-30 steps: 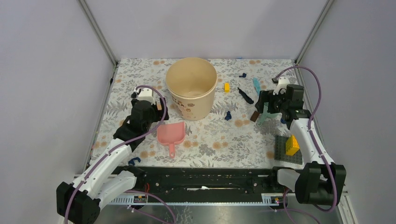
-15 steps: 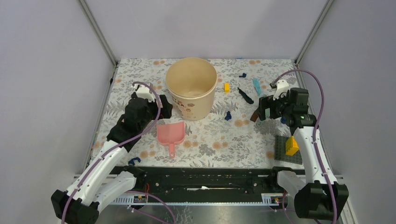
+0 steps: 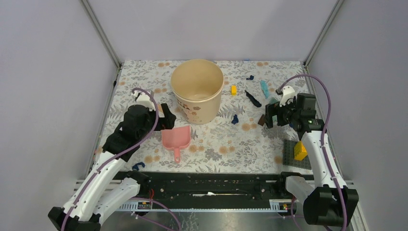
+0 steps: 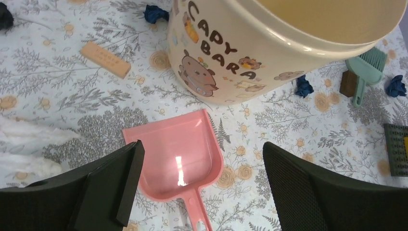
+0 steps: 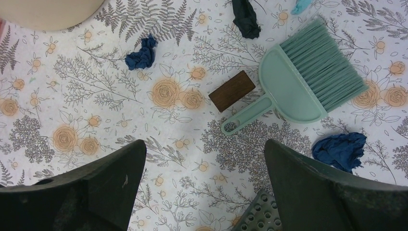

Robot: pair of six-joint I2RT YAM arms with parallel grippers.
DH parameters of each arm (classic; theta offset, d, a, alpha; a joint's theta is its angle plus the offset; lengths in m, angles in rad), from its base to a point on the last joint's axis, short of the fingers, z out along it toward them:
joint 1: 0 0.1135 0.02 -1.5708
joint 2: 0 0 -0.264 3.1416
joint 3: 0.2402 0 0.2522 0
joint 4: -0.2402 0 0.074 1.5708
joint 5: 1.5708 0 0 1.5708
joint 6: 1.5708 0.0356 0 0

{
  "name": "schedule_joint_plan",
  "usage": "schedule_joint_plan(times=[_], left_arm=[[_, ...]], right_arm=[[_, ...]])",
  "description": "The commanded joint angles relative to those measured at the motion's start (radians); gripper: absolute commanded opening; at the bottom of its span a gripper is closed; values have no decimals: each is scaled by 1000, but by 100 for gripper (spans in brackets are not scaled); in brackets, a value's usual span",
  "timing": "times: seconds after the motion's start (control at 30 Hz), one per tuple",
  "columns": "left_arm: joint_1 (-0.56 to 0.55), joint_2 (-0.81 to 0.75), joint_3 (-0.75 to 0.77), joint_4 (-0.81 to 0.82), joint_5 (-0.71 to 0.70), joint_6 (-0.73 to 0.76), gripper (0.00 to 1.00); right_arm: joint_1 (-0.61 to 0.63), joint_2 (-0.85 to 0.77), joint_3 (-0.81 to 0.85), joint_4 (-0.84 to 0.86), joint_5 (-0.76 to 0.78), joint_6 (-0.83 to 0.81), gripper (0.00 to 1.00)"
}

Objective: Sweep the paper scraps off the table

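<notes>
My right gripper should lift the green hand brush by the bristles (image 5: 325,66) toward my left gripper, because it lies flat with its handle (image 5: 249,114) by the brown block.
Dark blue paper scraps (image 5: 141,55) (image 5: 340,150) and a black one (image 5: 245,19) lie on the flowered table (image 3: 216,144) around a green hand brush (image 5: 308,77). More scraps (image 3: 235,119) (image 3: 250,77) lie right of the bucket, and one (image 3: 138,165) sits near the front left edge. My right gripper (image 5: 204,149) hovers open just short of the brush handle, holding nothing. My left gripper (image 4: 199,159) hangs open over the pink dustpan (image 4: 178,154), which lies flat on the table (image 4: 57,91) with its handle toward me.
A tall beige bucket (image 3: 197,91) stands at centre back. A brown block (image 5: 232,91) lies beside the brush handle. A tan block (image 4: 105,58) lies left of the bucket. A dark studded baseplate (image 3: 290,155) with a yellow brick (image 3: 300,150) sits front right; another yellow brick (image 3: 233,89) lies behind.
My left gripper has swung right and lowered toward the dustpan. My right gripper has pulled slightly back and up near the brush. Both stayed open.
</notes>
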Motion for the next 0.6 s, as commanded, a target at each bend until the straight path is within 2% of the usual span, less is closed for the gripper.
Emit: schedule_joint_plan(times=[0.0, 0.07, 0.17, 0.2, 0.57], left_arm=[[-1, -41, -37, -21, -37, -93, 99], [-1, -19, -61, -19, 1, -137, 99], [-1, 37, -104, 64, 322, -61, 99], [-2, 54, -109, 72, 359, -69, 99], [-5, -36, -186, 190, 361, -29, 99]], right_arm=[[-4, 25, 3, 7, -22, -19, 100], [-4, 35, 12, 6, -24, -17, 100], [-4, 38, 12, 7, -34, -13, 100], [-4, 39, 11, 7, -39, -12, 100], [-4, 114, 22, 7, 12, -27, 100]])
